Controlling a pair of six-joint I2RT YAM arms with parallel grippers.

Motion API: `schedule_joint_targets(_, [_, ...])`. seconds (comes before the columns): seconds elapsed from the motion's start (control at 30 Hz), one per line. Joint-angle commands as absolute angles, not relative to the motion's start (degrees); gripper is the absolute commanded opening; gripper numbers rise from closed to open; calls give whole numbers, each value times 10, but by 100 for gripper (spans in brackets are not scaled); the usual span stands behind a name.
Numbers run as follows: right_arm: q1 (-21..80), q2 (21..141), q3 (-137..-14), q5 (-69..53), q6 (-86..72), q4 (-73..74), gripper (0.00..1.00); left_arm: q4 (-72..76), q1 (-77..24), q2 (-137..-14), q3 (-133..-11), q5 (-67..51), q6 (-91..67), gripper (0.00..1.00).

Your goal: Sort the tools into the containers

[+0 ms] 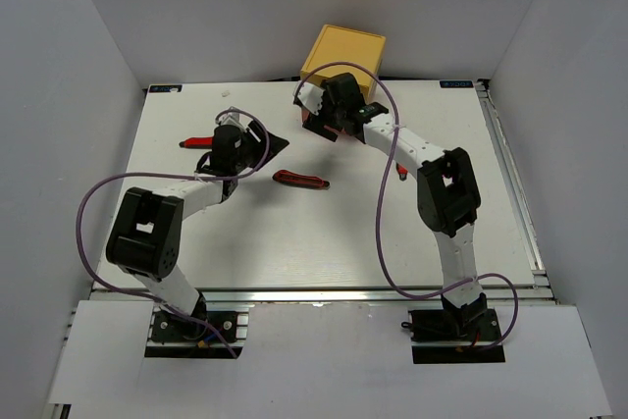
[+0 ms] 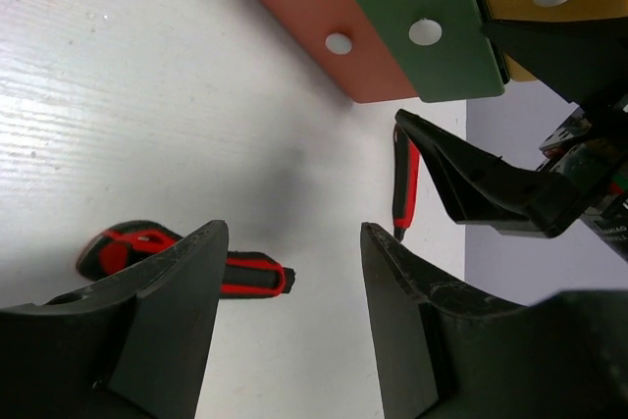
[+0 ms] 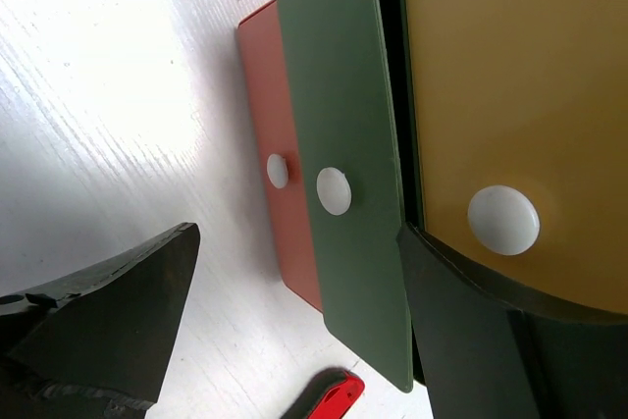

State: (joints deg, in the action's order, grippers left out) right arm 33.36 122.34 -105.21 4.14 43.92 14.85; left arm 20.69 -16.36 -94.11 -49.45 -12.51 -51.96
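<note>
I should back off, close the fingers and push the green drawer shut, because my right gripper's finger is at the gap (image 3: 400, 105) behind the green drawer's front (image 3: 343, 134).
The three stacked drawers stand at the table's back, yellow (image 1: 343, 54) on top, and all look shut. The right wrist view shows the yellow (image 3: 491, 76), green (image 3: 343, 95) and orange-red (image 3: 285, 252) fronts, each with a white knob. My right gripper (image 1: 329, 113) (image 3: 294, 233) is open and empty just in front of them. My left gripper (image 1: 257, 139) (image 2: 294, 272) is open and empty above the table. A red-and-black tool (image 1: 300, 180) (image 2: 250, 277) lies near it. Another (image 1: 402, 172) (image 2: 405, 183) lies beyond the right arm. No wrenches show.
A red-handled tool (image 1: 196, 142) lies on the table left of the left gripper. A red tool end (image 3: 334, 401) lies below the drawer fronts. White walls enclose the white table (image 1: 324, 242) on three sides. The right gripper's fingers (image 2: 481, 183) show in the left wrist view.
</note>
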Motion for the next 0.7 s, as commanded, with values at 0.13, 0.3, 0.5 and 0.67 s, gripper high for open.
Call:
schedule_joint_targets(0.13, [320,1230,-1071,83,446,139,89,257,-166,-974,-535,-152,-554,67])
schedule_joint_targets(0.3, [316,1228,-1061,97,445,120,89,272,-167,-997,-548,-160,-569,67])
schedule_joint_targets(0.5, [304,1216,-1074,12,458,170,85,286,-169,-1012,-555,-162,-580,67])
schedule_joint_targets(0.67, [298,1201,-1083,-121,491,247,13,289,-169,-1015,-553,-163,-583,67])
